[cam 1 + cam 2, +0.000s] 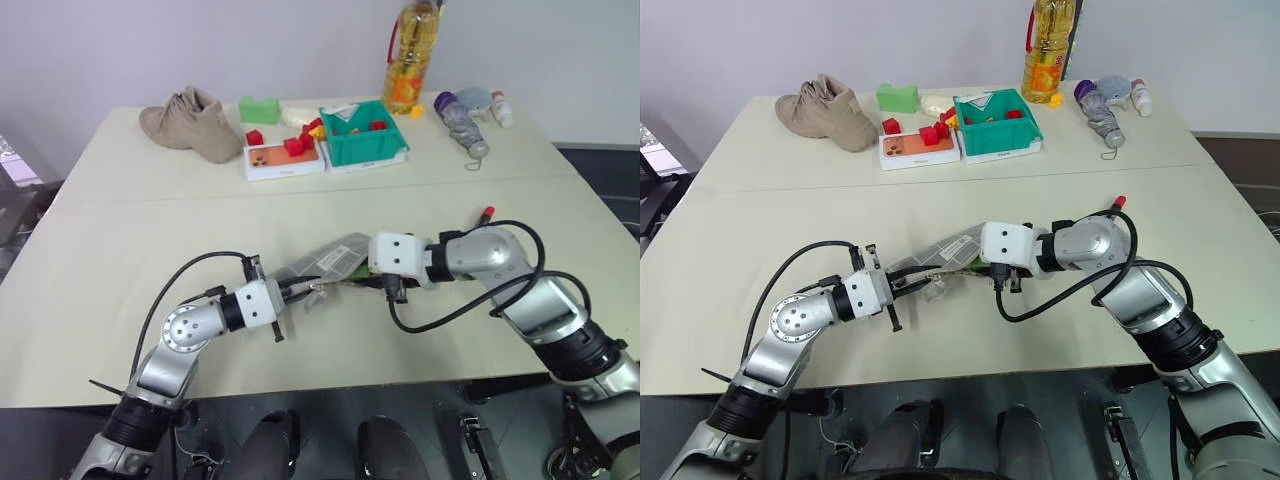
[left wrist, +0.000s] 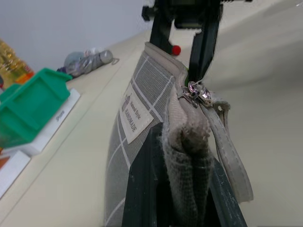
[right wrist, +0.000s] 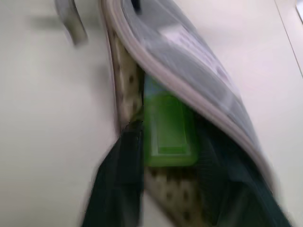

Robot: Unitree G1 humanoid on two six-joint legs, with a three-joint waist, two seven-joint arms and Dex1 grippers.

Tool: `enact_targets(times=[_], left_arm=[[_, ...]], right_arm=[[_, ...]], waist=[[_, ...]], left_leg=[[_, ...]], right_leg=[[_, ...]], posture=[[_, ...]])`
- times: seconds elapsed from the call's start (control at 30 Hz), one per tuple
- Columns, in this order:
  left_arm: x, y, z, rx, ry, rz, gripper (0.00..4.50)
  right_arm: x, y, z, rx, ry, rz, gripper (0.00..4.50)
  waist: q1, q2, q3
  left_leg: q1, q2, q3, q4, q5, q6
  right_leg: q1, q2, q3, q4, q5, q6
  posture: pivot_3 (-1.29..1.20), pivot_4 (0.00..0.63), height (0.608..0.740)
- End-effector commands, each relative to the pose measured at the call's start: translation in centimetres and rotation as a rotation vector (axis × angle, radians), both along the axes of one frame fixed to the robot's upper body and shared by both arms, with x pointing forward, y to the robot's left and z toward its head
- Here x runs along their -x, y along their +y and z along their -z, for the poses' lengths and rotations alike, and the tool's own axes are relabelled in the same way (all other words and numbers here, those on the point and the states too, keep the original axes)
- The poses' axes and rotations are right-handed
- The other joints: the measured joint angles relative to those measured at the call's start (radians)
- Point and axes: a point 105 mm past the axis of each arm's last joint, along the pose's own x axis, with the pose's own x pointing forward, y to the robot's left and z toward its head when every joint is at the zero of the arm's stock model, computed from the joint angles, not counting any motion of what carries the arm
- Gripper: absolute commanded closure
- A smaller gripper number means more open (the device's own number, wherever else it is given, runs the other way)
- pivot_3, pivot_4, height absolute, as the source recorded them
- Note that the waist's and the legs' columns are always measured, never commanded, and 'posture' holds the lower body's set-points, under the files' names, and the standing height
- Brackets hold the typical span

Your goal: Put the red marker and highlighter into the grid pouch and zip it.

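My gripper will push the red marker lengthwise, and the marker will slide all the way in beside the lime-green highlighter, because the grid pouch's opening is wide open around the highlighter.
The grid pouch is lifted off the table between my two grippers, label side up. My left gripper is shut on the pouch's near end, with the fabric bunched between its fingers. The zip pull sits near that end and the mouth gapes. The lime-green highlighter lies inside the open mouth. My right gripper is at the pouch's far end, open, its fingers either side of the highlighter. The red marker lies on the table behind my right forearm, with just its tip showing.
At the back of the table are a tan cap, a green block, a white phone box with red blocks on it, a green bin, an oil bottle and a crushed plastic bottle.
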Motion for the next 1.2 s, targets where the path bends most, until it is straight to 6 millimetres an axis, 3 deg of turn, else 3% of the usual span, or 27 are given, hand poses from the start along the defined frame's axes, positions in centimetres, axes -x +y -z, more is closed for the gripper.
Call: enact_targets(times=[0.03, 0.1, 0.23, 0.33, 0.43, 0.5, 0.63, 0.7, 0.97, 1.0, 1.03, 1.2], left_arm=[[-0.3, 0.2, -0.6, 0.016, -0.039, -0.021, 4.5], [-0.6, 0.7, -0.4, 0.015, -0.04, -0.055, 4.5], [-1.6, 1.6, -0.1, 0.044, -0.049, -0.162, 4.5], [-2.3, 2.1, -0.2, 0.074, -0.071, -0.24, 4.5], [-3.1, 2.3, -0.4, 0.112, -0.095, -0.317, 4.5], [-3.3, 2.2, -0.4, 0.13, -0.094, -0.336, 4.5], [-3.6, 1.4, -0.4, 0.155, -0.093, -0.34, 4.5], [-3.7, 1.0, -0.5, 0.167, -0.089, -0.334, 4.5], [-3.6, 0.5, -0.6, 0.173, -0.092, -0.311, 4.5], [-3.6, 0.5, -0.6, 0.172, -0.091, -0.312, 4.5], [-3.6, 0.6, -0.6, 0.172, -0.092, -0.314, 4.5], [-3.6, 1.0, -0.6, 0.172, -0.09, -0.323, 4.5]], right_arm=[[0.4, 0.4, -1.9, -0.022, -0.063, -0.034, 1.11], [0.3, -0.3, -2.8, -0.062, -0.063, -0.005, 0.14], [-0.1, -2.8, -5.4, -0.227, -0.028, 0.115, 0.14], [-1.3, -6.3, -6.4, -0.334, -0.005, 0.294, 0.14], [-4.1, -12.0, -5.2, -0.446, 0.034, 0.644, 0.14], [-5.0, -14.0, -4.5, -0.504, 0.069, 0.781, 0.06], [-7.0, -19.9, -1.0, -0.511, 0.008, 1.227, 0.06], [-7.5, -20.8, 0.0, -0.531, 0.0, 1.332, 0.06], [-8.1, -21.0, 2.5, -0.618, 0.077, 1.491, 0.06], [-8.2, -20.7, 2.5, -0.646, 0.096, 1.487, 0.61], [-8.2, -20.5, 2.4, -0.661, 0.102, 1.487, 0.86], [-8.5, -20.5, 2.0, -0.684, 0.099, 1.485, 3.49]], waist=[[0.0, 0.0, 0.0], [0.0, 0.0, 0.0], [0.003, 0.0, 0.0], [0.004, 0.0, 0.0], [0.01, -0.001, 0.0], [0.015, 0.0, 0.0], [0.016, 0.0, 0.0], [0.018, 0.0, 0.0], [0.016, 0.001, 0.0], [0.016, 0.001, 0.0], [0.016, 0.001, 0.0], [0.016, 0.001, 0.0]], left_leg=[[0.0, 0.0, 0.0, 0.0, 0.0, 0.0], [0.0, 0.0, 0.0, 0.001, 0.0, 0.0], [0.0, 0.0, 0.0, 0.001, 0.0, 0.0], [0.0, 0.0, 0.0, 0.001, 0.0, 0.001], [0.0, 0.0, 0.0, 0.001, -0.001, 0.001], [0.0, 0.0, 0.0, 0.002, -0.001, 0.001], [0.0, 0.0, 0.001, 0.002, -0.001, 0.001], [0.0, 0.0, 0.001, 0.002, 0.0, 0.001], [0.0, 0.0, 0.002, 0.002, 0.0, 0.001], [0.0, 0.0, 0.002, 0.002, 0.0, 0.001], [0.0, 0.0, 0.002, 0.002, -0.001, 0.001], [0.0, 0.0, 0.002, 0.003, -0.001, 0.001]], right_leg=[[0.0, 0.0, 0.0, 0.0, 0.0, 0.0], [0.0, 0.0, 0.0, 0.0, 0.0, 0.0], [0.001, 0.0, 0.0, 0.0, 0.0, 0.0], [0.001, 0.0, 0.0, 0.0, 0.0, 0.0], [0.002, 0.0, 0.0, 0.0, 0.0, 0.0], [0.002, 0.0, 0.0, 0.0, 0.0, 0.0], [0.001, 0.0, 0.0, 0.001, 0.0, 0.0], [0.001, -0.001, 0.0, 0.001, 0.0, 0.0], [0.001, 0.0, 0.001, 0.001, 0.0, 0.0], [0.001, 0.0, 0.001, 0.001, 0.0, 0.0], [0.001, 0.0, 0.001, 0.001, 0.0, 0.0], [0.001, 0.0, 0.001, 0.001, 0.0, 0.0]], posture=[[0.0, 0.15, 0.739], [0.0, 0.15, 0.739], [0.0, 0.15, 0.739], [0.0, 0.15, 0.739], [0.0, 0.15, 0.739], [0.0, 0.15, 0.739], [0.0, 0.15, 0.739], [0.0, 0.15, 0.739], [0.0, 0.15, 0.739], [0.0, 0.15, 0.739], [0.0, 0.15, 0.739], [0.0, 0.15, 0.739]])
